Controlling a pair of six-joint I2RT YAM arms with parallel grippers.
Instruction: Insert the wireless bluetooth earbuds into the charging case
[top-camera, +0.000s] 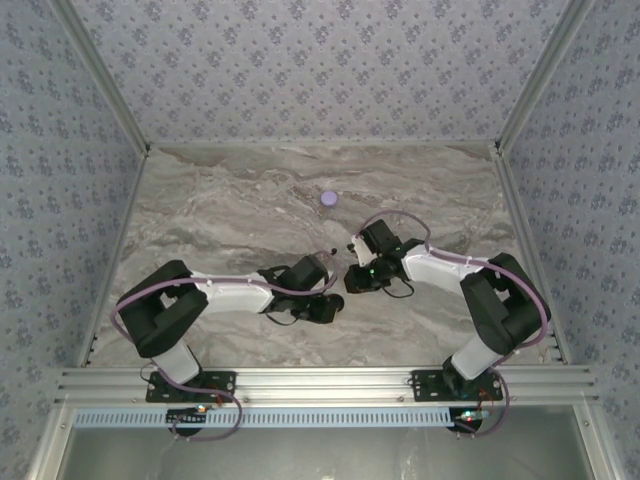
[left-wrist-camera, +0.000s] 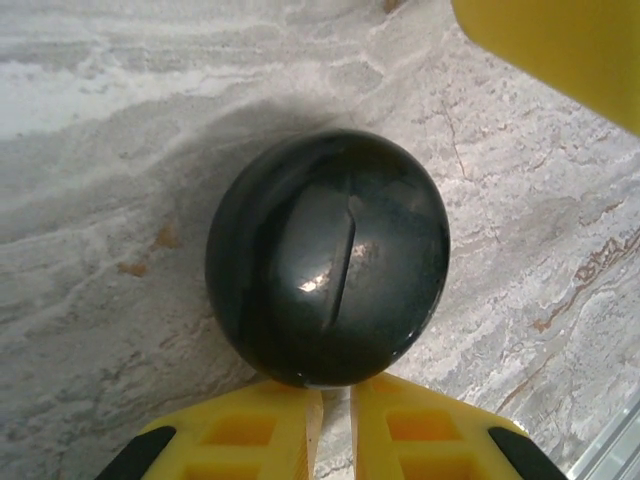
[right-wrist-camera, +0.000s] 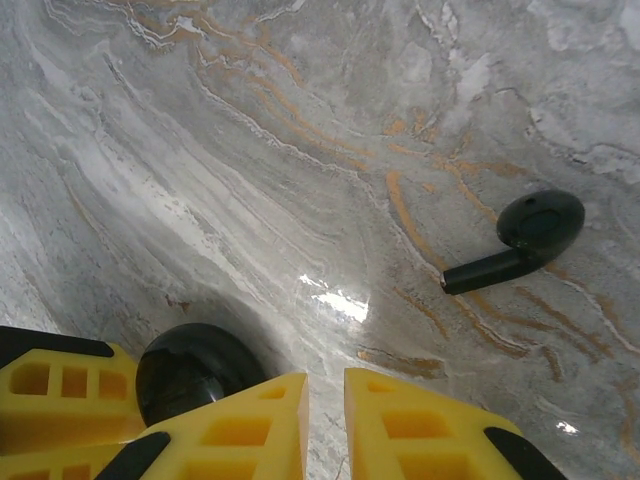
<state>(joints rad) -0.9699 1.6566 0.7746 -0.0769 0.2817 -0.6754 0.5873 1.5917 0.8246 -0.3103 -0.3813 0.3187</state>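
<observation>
I should back my left gripper off, open it wide and put its fingers on either side of the case's body (left-wrist-camera: 328, 258), because its closed fingers meet the charging case's near edge (left-wrist-camera: 326, 378).
The charging case (left-wrist-camera: 328, 258) is a round, glossy black shell lying shut on the marble, a seam across its top. My left gripper (left-wrist-camera: 337, 430) is shut just behind it, yellow fingertips against its near edge and nothing between them. The case (right-wrist-camera: 195, 372) also sits left of my right gripper (right-wrist-camera: 325, 425), whose jaws stand almost together over bare table, holding nothing. One black earbud (right-wrist-camera: 520, 238) with a short stem lies on the table ahead and to the right of that gripper, apart from it. From above it is a small dark speck (top-camera: 333, 250).
A yellow finger of the right gripper (left-wrist-camera: 560, 50) hangs close over the case's far right side. The left gripper's fingers (right-wrist-camera: 55, 400) crowd the case from the left. A small lavender disc (top-camera: 329, 198) lies farther back. Patterned walls (top-camera: 60, 150) enclose the table.
</observation>
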